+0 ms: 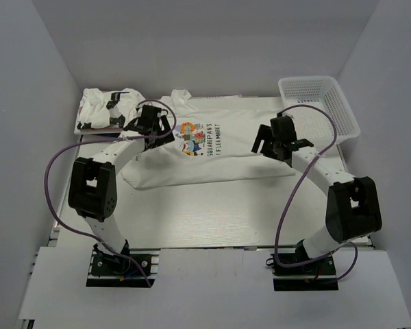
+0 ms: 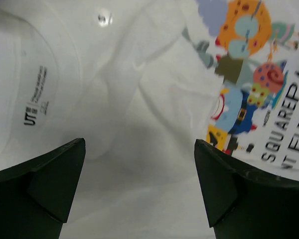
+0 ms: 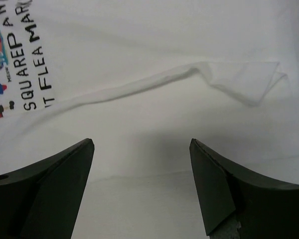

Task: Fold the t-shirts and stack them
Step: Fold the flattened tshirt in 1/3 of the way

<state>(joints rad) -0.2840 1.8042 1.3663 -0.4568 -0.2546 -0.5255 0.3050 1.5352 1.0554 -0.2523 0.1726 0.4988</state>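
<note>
The robot's left gripper and right gripper should pull the white t-shirt toward the table's front edge point(image 1: 205, 240), because it lies far back with a creased fold point(image 3: 139, 88) across it.
A white t-shirt with a colourful cartoon print point(image 1: 222, 161) lies across the middle of the table, partly folded. Its neck label point(image 2: 35, 95) and its print point(image 2: 244, 94) show in the left wrist view. My left gripper point(image 1: 153, 125) hovers over its collar end, jaws open, nothing between them point(image 2: 139, 147). My right gripper point(image 1: 268, 139) hangs over the shirt's right part, also open and empty point(image 3: 142, 144). A creased ridge of cloth point(image 3: 189, 73) runs ahead of it. More white t-shirts point(image 1: 104, 108) lie folded in a pile at the back left.
A white mesh basket point(image 1: 320, 104) stands at the back right corner. White walls enclose the table on three sides. Purple cables loop off both arms.
</note>
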